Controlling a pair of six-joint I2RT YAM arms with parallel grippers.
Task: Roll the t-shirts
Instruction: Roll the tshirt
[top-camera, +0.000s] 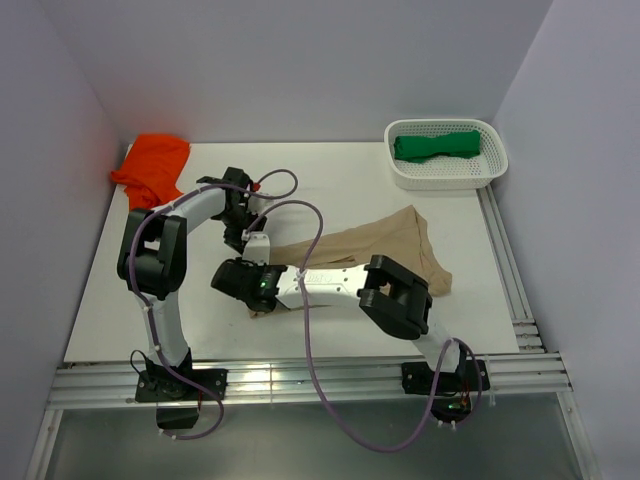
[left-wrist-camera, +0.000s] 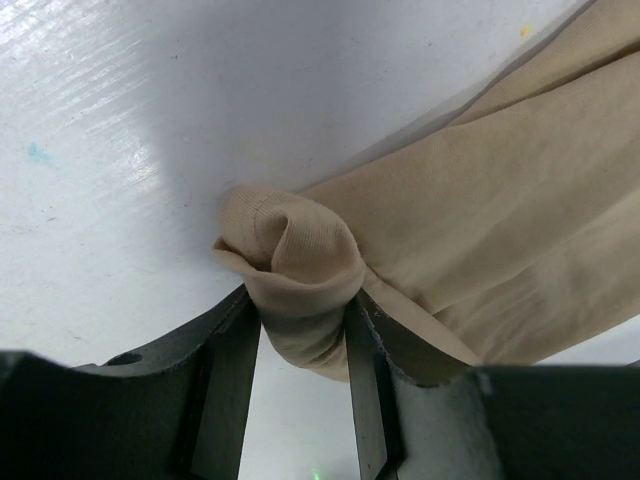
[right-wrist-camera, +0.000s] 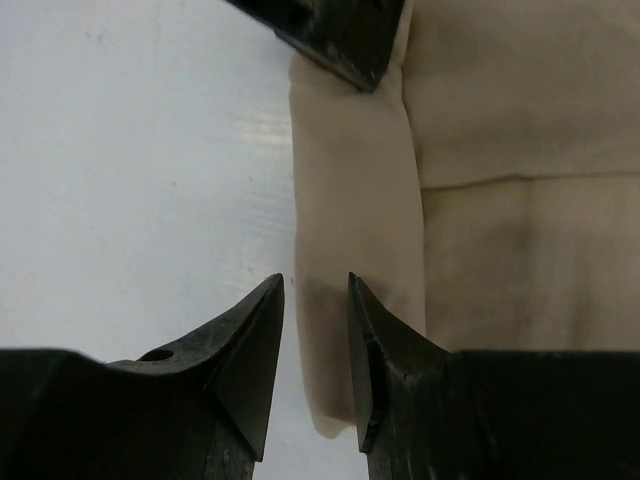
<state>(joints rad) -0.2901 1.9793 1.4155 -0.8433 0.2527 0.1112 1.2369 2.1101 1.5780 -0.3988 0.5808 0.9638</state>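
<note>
The near end of the tan t-shirt's folded edge (top-camera: 257, 313) lies loose past my right gripper's fingers, so I should move that gripper there (right-wrist-camera: 329, 412) and pinch it before rolling.
The tan t-shirt (top-camera: 370, 245) lies stretched across the middle of the table, its left end bunched into a small roll (left-wrist-camera: 300, 260). My left gripper (left-wrist-camera: 302, 335) is shut on that rolled end, one finger on each side of it; it sits at the shirt's left end (top-camera: 247, 240). My right gripper (right-wrist-camera: 316, 288) stands open just in front of it (top-camera: 243, 275), its tips apart over the folded edge of the tan shirt (right-wrist-camera: 350, 200) without pinching it. An orange t-shirt (top-camera: 152, 168) lies crumpled at the back left. A green t-shirt (top-camera: 435, 145) lies in the basket.
A white perforated basket (top-camera: 490, 168) stands at the back right corner. Grey walls close the table on three sides. Metal rails (top-camera: 300, 380) run along the near edge and down the right side. Cables loop over the arms above the shirt's left end.
</note>
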